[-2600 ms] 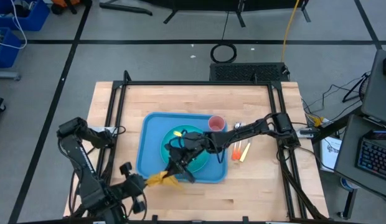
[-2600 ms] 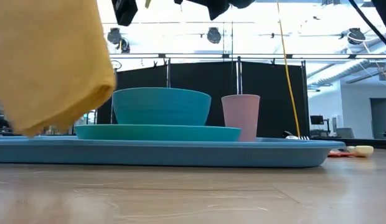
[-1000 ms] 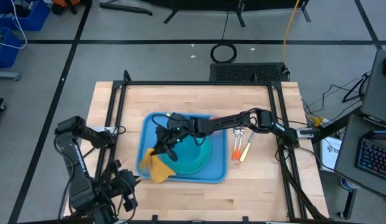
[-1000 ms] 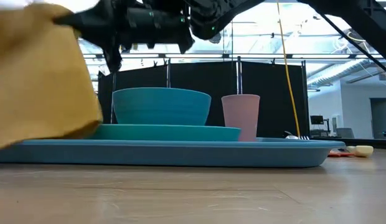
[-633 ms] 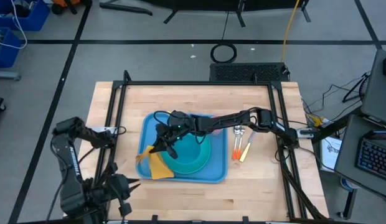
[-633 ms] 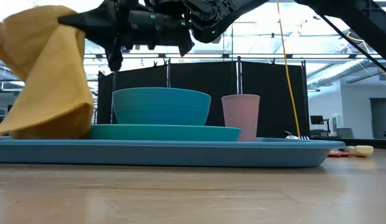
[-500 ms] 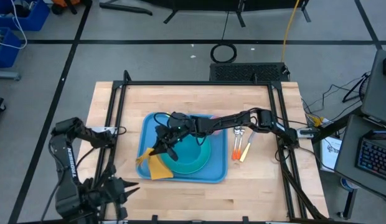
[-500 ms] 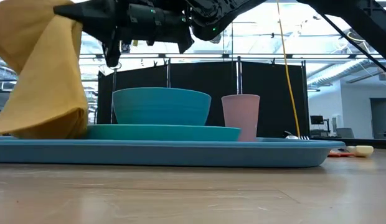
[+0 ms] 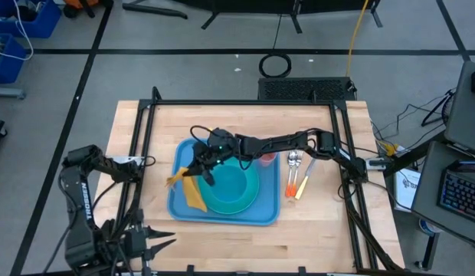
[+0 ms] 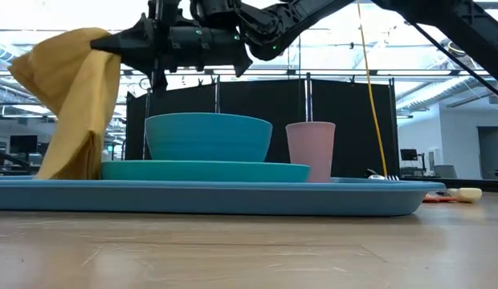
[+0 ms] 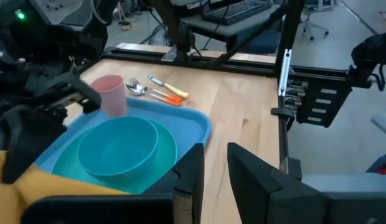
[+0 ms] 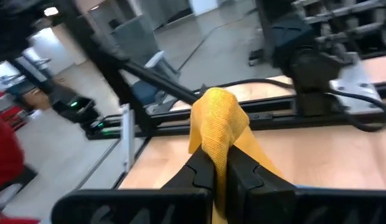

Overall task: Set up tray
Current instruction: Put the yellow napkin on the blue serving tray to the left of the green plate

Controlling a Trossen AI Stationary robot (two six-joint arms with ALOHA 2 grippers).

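Observation:
The napkin hangs tilted, its lower end (image 9: 196,201) by the plate, so my right gripper should first raise and turn it, then lay it flat across the tray's edge (image 9: 173,195).
The light-blue tray (image 9: 179,208) lies mid-table and holds a teal plate (image 9: 245,201) with a teal bowl (image 10: 207,136) on it and a pink cup (image 9: 266,159). My right gripper (image 9: 193,170) reaches over the tray's left part, shut on an orange-yellow napkin (image 10: 72,96). The napkin's lower end (image 9: 194,196) rests on the tray floor to the left of the plate. My left gripper (image 9: 157,239) hangs off the table's near-left corner, slightly open, with nothing between its fingers (image 11: 199,180). My right gripper pinches a bunched upper fold of the napkin (image 12: 219,134) between its two fingers. The fingers (image 10: 124,42) lie about level and come from the table's right side. The napkin hangs slack below them, its lower end (image 10: 68,168) on the tray beside the plate.
A spoon, a fork and a knife with a pale yellow handle lie on the wood to the right of the tray. A black frame (image 9: 145,115) borders the tabletop. Bare wood lies along the near edge (image 9: 245,245).
My right gripper has carried the napkin toward the table's far edge. The napkin's lower end has slid from the tray's near-left corner further in, beside the plate. My left arm has drawn back toward the near-left corner and turned its wrist.

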